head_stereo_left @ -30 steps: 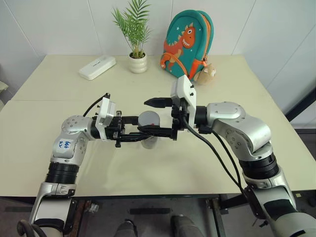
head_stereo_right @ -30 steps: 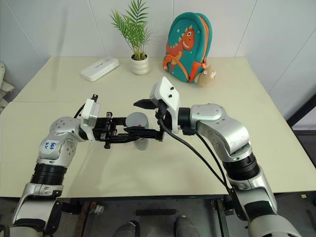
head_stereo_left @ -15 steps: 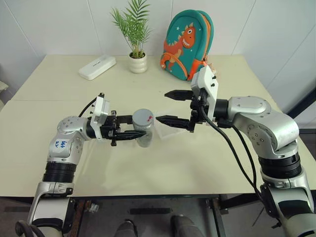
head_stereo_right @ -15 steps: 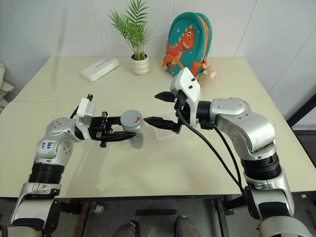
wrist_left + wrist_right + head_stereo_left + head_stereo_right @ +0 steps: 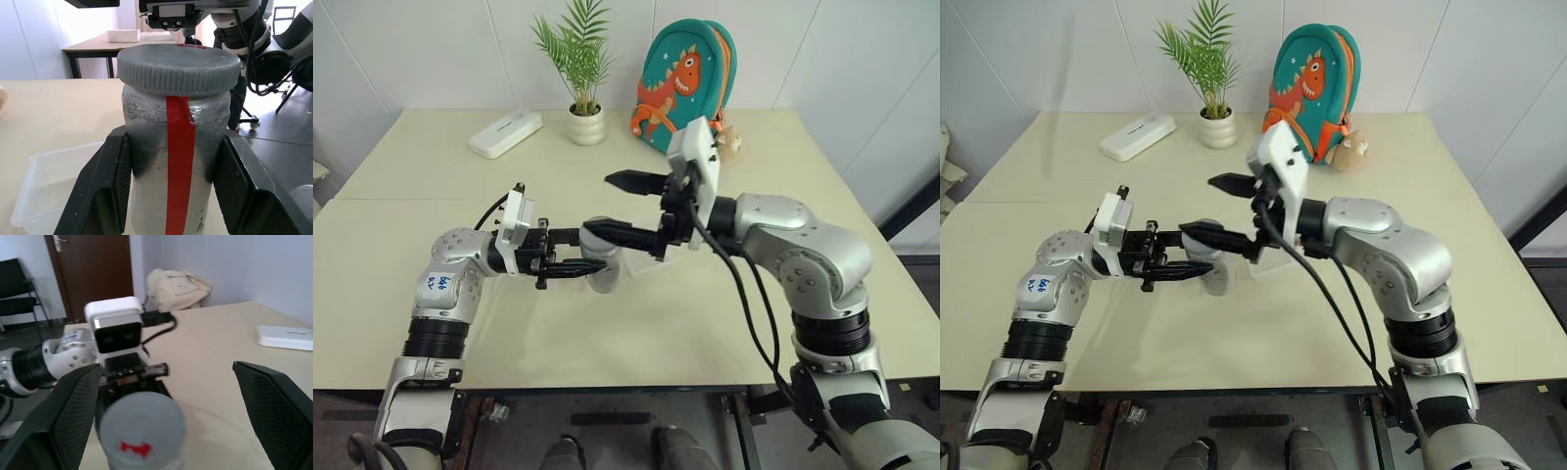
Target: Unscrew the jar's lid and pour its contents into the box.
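I am going to unscrew the grey lid (image 5: 143, 428), and the red mark (image 5: 136, 449) stays within the round top. The lid will come off in one piece and take that mark along.
The silvery jar (image 5: 176, 147), with a red strip down its side, is held upright above the table with my left gripper (image 5: 175, 142) shut on its body. The grey lid (image 5: 178, 68) sits on the jar and carries a small red mark on top (image 5: 132, 447). My right gripper (image 5: 599, 204) is open and points left, the near finger across the lid and the other beyond it. The clear plastic box (image 5: 54, 181) lies on the table just beyond the jar, under the right gripper (image 5: 166, 367). The contents cannot be made out.
At the back of the table (image 5: 431, 186) are a flat white case (image 5: 506, 134), a potted plant (image 5: 586, 124), a teal dinosaur backpack (image 5: 683, 88) and a small plush toy (image 5: 732, 145). The table's front edge runs just below both arms.
The right gripper drew back to the right, away from the jar, then came back left and higher, still open. The left gripper kept the jar in place.
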`<state>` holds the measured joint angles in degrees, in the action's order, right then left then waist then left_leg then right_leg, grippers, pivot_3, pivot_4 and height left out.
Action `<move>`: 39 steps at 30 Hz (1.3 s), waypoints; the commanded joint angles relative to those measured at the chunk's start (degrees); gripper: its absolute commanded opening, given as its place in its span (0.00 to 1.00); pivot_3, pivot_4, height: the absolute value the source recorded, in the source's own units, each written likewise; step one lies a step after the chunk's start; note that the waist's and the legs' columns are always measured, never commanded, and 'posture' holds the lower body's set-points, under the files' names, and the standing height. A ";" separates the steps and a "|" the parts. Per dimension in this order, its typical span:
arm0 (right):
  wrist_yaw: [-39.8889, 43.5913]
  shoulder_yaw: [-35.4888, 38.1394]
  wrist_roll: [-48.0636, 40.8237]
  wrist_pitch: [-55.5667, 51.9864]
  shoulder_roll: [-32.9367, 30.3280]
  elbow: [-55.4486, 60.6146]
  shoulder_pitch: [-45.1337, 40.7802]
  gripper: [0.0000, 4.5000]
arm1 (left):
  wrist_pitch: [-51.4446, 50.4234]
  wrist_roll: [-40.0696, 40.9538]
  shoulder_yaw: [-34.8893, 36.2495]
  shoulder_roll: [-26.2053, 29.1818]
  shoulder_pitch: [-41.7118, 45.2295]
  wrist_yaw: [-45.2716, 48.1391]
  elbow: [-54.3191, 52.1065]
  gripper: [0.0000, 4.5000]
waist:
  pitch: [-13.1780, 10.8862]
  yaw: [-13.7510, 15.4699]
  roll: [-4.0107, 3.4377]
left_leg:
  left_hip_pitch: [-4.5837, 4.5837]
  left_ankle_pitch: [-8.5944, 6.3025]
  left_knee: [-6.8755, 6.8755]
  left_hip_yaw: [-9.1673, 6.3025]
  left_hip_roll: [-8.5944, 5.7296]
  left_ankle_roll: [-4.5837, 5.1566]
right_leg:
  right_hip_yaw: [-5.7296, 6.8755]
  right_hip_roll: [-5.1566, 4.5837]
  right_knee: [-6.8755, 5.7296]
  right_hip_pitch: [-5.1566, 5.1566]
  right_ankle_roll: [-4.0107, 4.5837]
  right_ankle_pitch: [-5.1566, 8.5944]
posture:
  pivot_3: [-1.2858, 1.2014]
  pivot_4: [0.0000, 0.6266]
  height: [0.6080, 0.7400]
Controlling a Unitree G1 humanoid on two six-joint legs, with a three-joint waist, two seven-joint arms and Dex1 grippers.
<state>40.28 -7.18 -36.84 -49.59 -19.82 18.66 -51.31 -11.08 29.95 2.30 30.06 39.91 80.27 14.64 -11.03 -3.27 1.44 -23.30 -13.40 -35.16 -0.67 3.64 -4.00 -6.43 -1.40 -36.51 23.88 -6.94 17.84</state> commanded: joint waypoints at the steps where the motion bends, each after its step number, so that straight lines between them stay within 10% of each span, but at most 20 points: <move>1: -0.40 -0.96 1.48 2.78 1.31 0.22 -0.91 1.00 | 0.93 0.37 0.35 -0.07 1.93 0.74 -0.35 0.43 | 0.00 -0.02 0.00 | 0.00 0.00 0.00 0.00 0.00 0.00 | 0.00 0.00 0.00 0.00 0.00 0.00 | 0.52 0.24 1.00; 39: 15.28 -5.41 8.81 13.31 0.51 -13.38 -4.49 1.00 | -0.73 1.03 -0.44 -0.42 1.31 0.72 -3.62 0.43 | 0.00 -0.08 0.00 | 0.00 0.00 -0.01 0.00 0.00 0.00 | 0.01 0.00 -0.03 0.01 0.00 0.00 | 0.52 0.24 1.00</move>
<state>55.18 -14.39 -27.70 -37.44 -19.34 4.24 -54.19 -11.83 29.97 1.32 29.41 40.78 80.85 13.50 -11.03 -3.34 1.44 -23.30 -13.40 -35.17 -0.67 3.64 -4.00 -6.42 -1.39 -36.53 23.89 -6.94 17.84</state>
